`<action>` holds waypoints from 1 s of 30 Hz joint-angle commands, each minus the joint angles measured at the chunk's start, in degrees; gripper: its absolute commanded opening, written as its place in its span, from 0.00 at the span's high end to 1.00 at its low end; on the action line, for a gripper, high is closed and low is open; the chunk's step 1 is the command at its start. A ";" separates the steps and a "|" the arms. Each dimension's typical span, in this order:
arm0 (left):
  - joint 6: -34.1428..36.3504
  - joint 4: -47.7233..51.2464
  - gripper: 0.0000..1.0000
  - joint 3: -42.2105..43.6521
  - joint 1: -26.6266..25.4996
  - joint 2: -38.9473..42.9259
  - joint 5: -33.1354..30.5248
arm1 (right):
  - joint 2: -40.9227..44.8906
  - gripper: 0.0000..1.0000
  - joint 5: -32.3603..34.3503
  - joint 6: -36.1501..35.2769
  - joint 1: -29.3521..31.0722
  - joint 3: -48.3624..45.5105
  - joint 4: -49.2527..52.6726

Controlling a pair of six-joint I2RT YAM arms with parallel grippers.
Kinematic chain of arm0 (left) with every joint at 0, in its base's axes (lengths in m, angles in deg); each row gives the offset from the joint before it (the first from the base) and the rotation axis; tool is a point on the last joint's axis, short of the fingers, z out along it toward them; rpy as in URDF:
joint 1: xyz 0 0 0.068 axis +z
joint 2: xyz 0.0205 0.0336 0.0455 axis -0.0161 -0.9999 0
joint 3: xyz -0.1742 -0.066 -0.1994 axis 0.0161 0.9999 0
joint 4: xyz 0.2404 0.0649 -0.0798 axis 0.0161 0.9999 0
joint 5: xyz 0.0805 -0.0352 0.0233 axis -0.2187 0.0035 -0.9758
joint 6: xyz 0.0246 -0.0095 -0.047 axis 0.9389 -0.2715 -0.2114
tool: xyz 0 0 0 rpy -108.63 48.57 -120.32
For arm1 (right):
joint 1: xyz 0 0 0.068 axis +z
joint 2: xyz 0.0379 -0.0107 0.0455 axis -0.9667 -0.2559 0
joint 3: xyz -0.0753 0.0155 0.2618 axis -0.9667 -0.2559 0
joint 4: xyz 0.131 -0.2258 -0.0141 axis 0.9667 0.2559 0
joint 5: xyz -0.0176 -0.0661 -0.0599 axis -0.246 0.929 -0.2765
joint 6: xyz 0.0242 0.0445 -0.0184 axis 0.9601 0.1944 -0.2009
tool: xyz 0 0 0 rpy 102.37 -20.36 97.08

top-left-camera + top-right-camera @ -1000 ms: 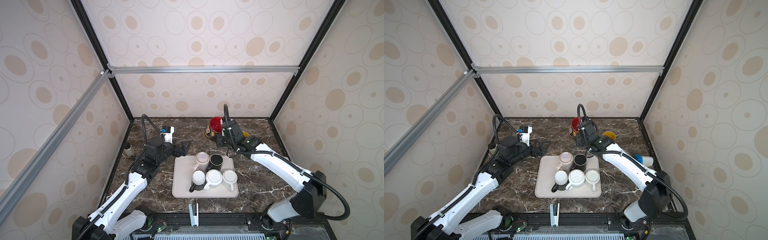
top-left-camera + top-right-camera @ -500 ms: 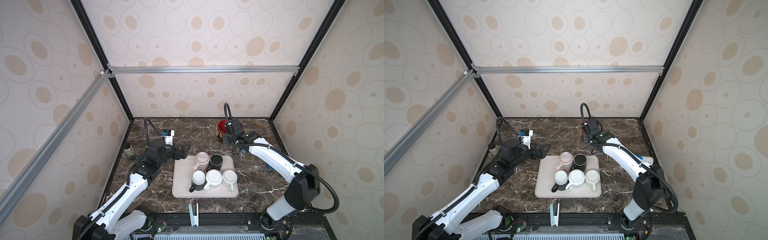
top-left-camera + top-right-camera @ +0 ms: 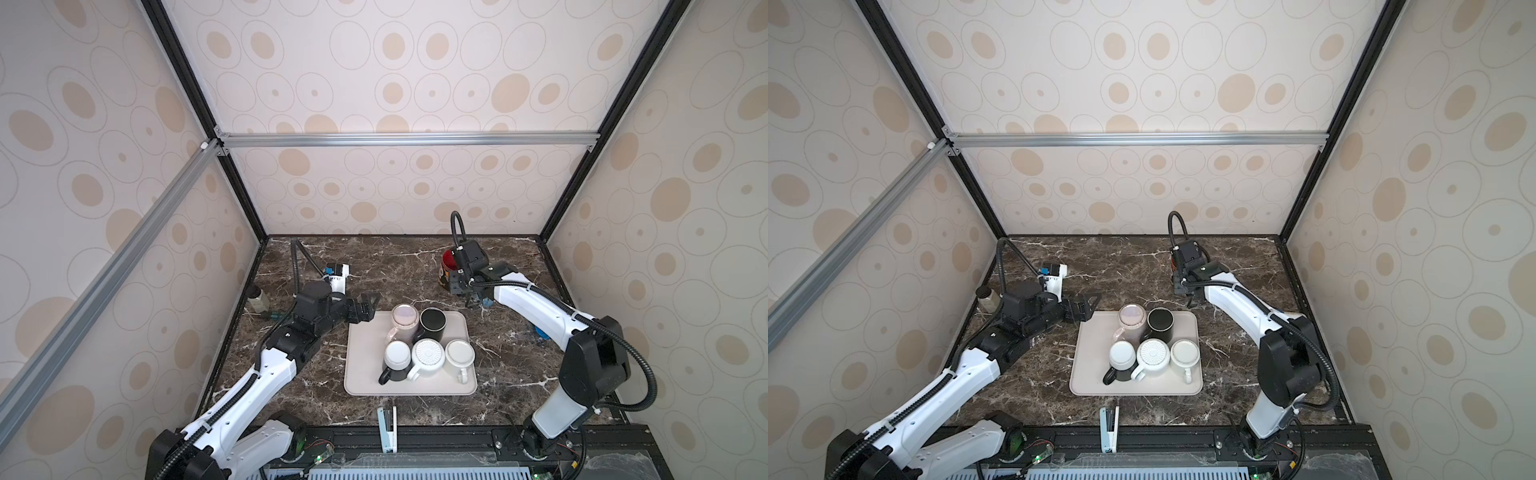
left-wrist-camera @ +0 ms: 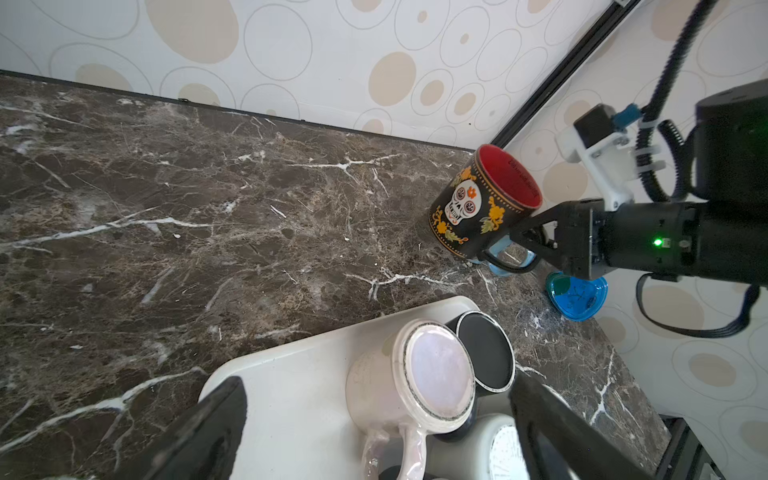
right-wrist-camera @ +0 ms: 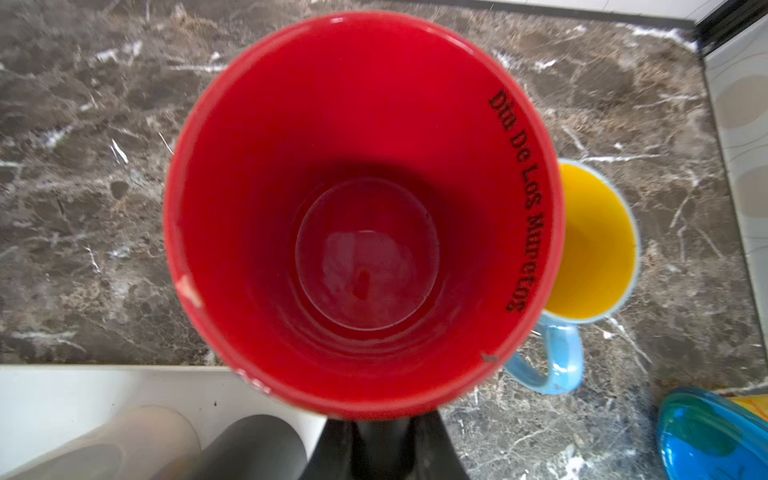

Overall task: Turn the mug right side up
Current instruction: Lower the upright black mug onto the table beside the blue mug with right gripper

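Observation:
My right gripper should keep lowering the black mug, as the mug's red opening faces up and its bottom faces the marble, until it stands there, and then let go of the mug's handle.
The mug is black with a skull and flower print and a red inside. It is held mouth up above the marble near the back right, as the left wrist view shows. My right gripper is shut on its handle from the near side. The right wrist view looks straight down into the red inside, with the right gripper under the rim. In a top view only a red sliver of the mug shows beside the wrist. My left gripper is open and empty over the tray's far left corner.
A beige tray holds several upside-down mugs, a pink one nearest the left gripper. A blue mug with a yellow inside stands right beside the held mug. A blue plastic piece lies by the right wall. A small jar sits at the left edge.
The right gripper has carried the mug a little to the right and turned its wrist, so the mug went from tipped to mouth up. The left gripper drifted slightly toward the tray.

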State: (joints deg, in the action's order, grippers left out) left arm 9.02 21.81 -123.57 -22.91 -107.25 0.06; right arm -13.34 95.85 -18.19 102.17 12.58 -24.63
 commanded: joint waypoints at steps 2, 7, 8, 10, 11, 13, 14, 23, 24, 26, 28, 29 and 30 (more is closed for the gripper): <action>-0.18 -0.28 0.00 0.03 0.23 0.69 -0.79 | -0.14 1.00 1.86 0.78 -0.11 1.07 -7.19; -0.27 -1.00 0.00 0.68 0.21 0.39 -0.81 | -2.00 1.00 2.91 1.01 -0.62 1.00 -7.56; -0.26 -1.30 0.00 0.83 0.19 0.36 -0.72 | -2.27 1.00 2.84 1.10 -0.65 0.95 -7.95; -0.35 -1.64 0.00 1.09 0.20 0.43 -0.60 | -2.80 1.00 2.79 1.30 -0.83 0.69 -8.20; -0.35 -1.77 0.00 1.18 0.24 0.37 -0.53 | -3.07 1.00 2.66 1.34 -0.95 0.56 -8.42; -0.43 -1.98 0.00 1.32 0.19 0.47 -0.59 | -3.24 1.00 2.68 1.61 -1.01 0.21 -8.97; -0.43 -2.02 0.00 1.42 0.20 0.47 -0.43 | -3.42 1.00 2.57 1.73 -1.17 0.05 -9.15; 0.19 -0.23 0.00 0.94 0.02 -0.10 -2.34 | -4.40 1.00 2.05 2.44 -1.79 -0.86 -10.36; 0.17 -0.20 0.00 1.01 0.02 -0.06 -2.48 | -4.54 1.00 2.08 2.52 -1.89 -0.84 -10.50; 0.26 -0.21 0.00 1.03 -0.02 -0.06 -2.69 | -4.82 1.00 1.98 2.69 -2.08 -1.02 -10.65; 0.27 -0.25 0.00 1.07 -0.05 -0.14 -2.66 | -5.02 1.00 1.95 2.88 -2.09 -1.14 -10.82; 0.19 -0.32 0.00 1.13 -0.07 -0.23 -2.63 | -5.05 1.00 1.94 2.88 -2.08 -1.15 -10.83; 0.17 -0.50 0.00 1.14 -0.06 -0.36 -2.63 | -5.19 1.00 1.90 2.87 -2.09 -1.18 -10.83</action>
State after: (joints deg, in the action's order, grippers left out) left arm 9.00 21.51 -122.17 -22.96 -107.34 -1.88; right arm -19.00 95.72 -16.40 100.40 10.76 -29.98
